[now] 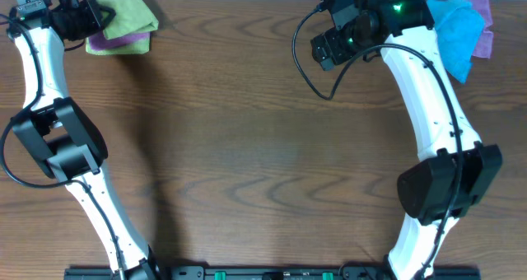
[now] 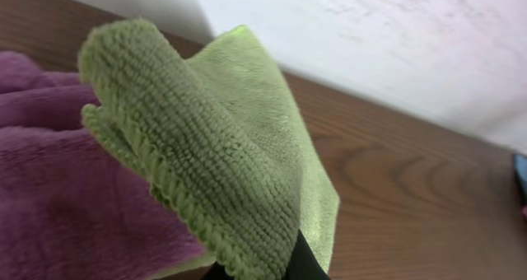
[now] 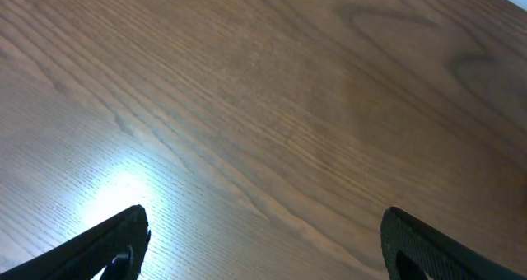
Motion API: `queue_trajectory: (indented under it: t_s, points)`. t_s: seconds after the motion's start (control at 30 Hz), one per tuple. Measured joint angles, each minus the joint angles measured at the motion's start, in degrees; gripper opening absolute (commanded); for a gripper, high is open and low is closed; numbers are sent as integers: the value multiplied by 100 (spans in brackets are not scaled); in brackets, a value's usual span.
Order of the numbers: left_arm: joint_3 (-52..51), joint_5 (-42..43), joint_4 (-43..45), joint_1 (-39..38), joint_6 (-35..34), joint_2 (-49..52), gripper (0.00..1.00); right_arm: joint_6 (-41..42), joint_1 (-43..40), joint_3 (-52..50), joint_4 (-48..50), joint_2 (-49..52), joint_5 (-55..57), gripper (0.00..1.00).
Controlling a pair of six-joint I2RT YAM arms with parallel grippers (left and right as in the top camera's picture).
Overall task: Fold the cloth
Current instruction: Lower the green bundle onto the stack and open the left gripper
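The lime yellow-green cloth (image 1: pixel 132 13) is lying over the purple cloth (image 1: pixel 118 41), so the robot's left gripper should keep putting the curled edge down and let go of it on that stack.
The lime yellow-green cloth (image 1: pixel 128 12) lies at the far left back of the table, on top of a purple cloth (image 1: pixel 123 41). My left gripper (image 1: pixel 97 15) is at its left edge. In the left wrist view the cloth (image 2: pixel 222 148) takes up the middle of the frame, with one thick edge lifted and curled over, running down into my left gripper's black jaws (image 2: pixel 284 268), which are shut on it. My right gripper (image 1: pixel 329 45) is open and empty over bare wood at the back right; both its fingertips show wide apart in the right wrist view (image 3: pixel 263 218).
The purple cloth (image 2: pixel 49 173) sits under the green one. A bright blue cloth (image 1: pixel 457 33) on another purple cloth (image 1: pixel 486 25) lies at the back right corner, behind my right arm. A white wall (image 2: pixel 395 41) borders the table's back edge.
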Motion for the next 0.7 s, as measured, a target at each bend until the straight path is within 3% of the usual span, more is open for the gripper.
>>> queue_trajectory:
  t_s: [0.33, 0.43, 0.47, 0.53, 0.63, 0.7]
  points:
    - [0, -752, -26, 20, 343, 0, 6, 0, 0, 0, -2, 0, 2, 90]
    - [0, -981, 201, 20, 393, 0, 11, 2, 0, 0, -2, 0, 0, 90]
    - [0, -1088, 299, 20, 415, 0, 16, 0, 0, 0, -2, 0, 0, 90]
    - [0, -1191, 400, 20, 468, 0, 37, 0, 0, 0, -2, 0, 2, 90]
    - [0, -1281, 505, 20, 472, 0, 90, 2, 0, 0, -4, 0, 2, 91]
    - [0, -1314, 505, 20, 446, 0, 95, 0, 0, 0, -2, 0, 2, 91]
